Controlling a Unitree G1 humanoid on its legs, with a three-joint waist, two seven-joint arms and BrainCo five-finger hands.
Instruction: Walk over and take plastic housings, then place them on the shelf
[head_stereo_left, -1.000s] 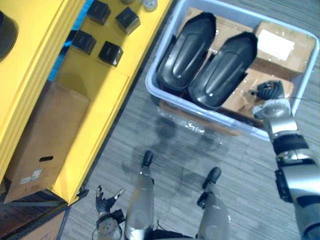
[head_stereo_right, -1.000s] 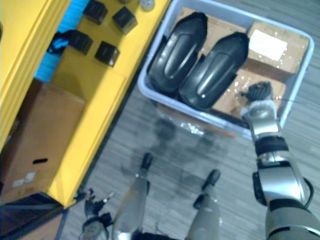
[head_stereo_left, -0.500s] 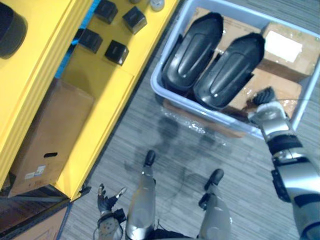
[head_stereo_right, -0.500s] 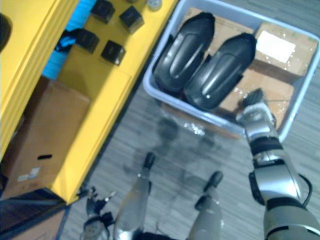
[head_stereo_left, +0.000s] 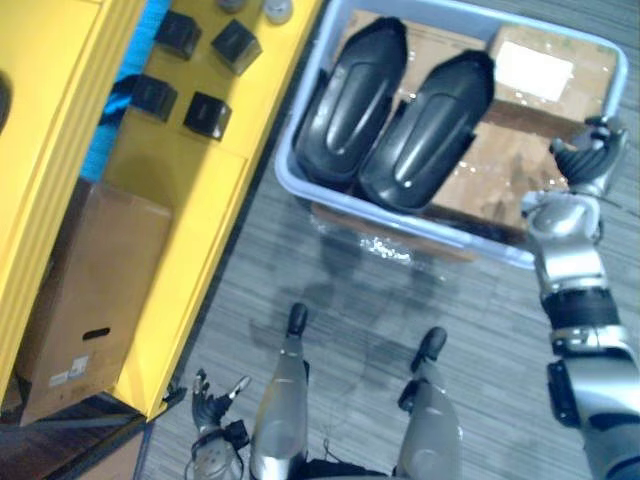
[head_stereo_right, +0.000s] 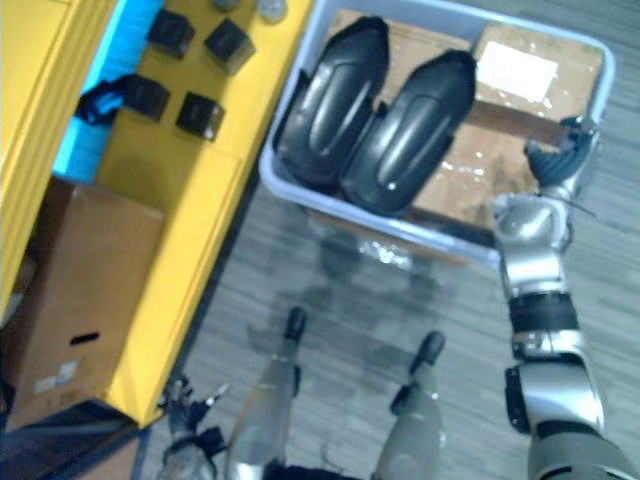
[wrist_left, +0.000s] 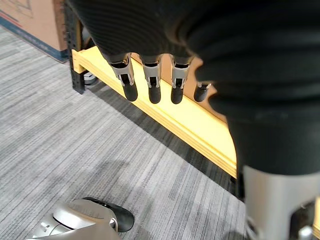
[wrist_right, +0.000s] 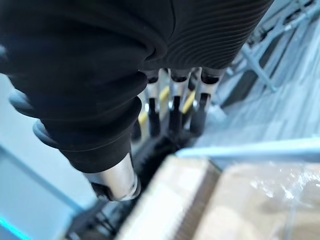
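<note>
Cardboard shows (head_stereo_left: 417, 72) between the housings. The housing nearer my right gripper (head_stereo_left: 430, 133) will rise by itself when I lift it, and the other will stay behind.
Two black plastic housings (head_stereo_left: 350, 100) (head_stereo_left: 428, 130) lie side by side in a pale blue bin (head_stereo_left: 285, 170), resting on cardboard boxes (head_stereo_left: 490, 180) inside it. My right hand (head_stereo_left: 585, 152) hovers at the bin's right edge, over the cardboard and to the right of the housings. Its fingers (wrist_right: 172, 107) are straight, and it is open and holds nothing. My left hand (head_stereo_left: 212, 400) hangs low by the corner of the yellow shelf (head_stereo_left: 190, 200), with straight fingers (wrist_left: 150, 85) and nothing in it.
Several small black boxes (head_stereo_left: 205, 112) sit on the yellow shelf's lower board to the left of the bin. A large cardboard box (head_stereo_left: 85, 290) stands on the shelf's lower board. Grey striped floor (head_stereo_left: 400, 300) lies between me and the bin.
My right hand's fingers have uncurled, and the hand has moved from the bin's near rim farther along its right side. The view has shifted a little. The left hand has stayed put.
</note>
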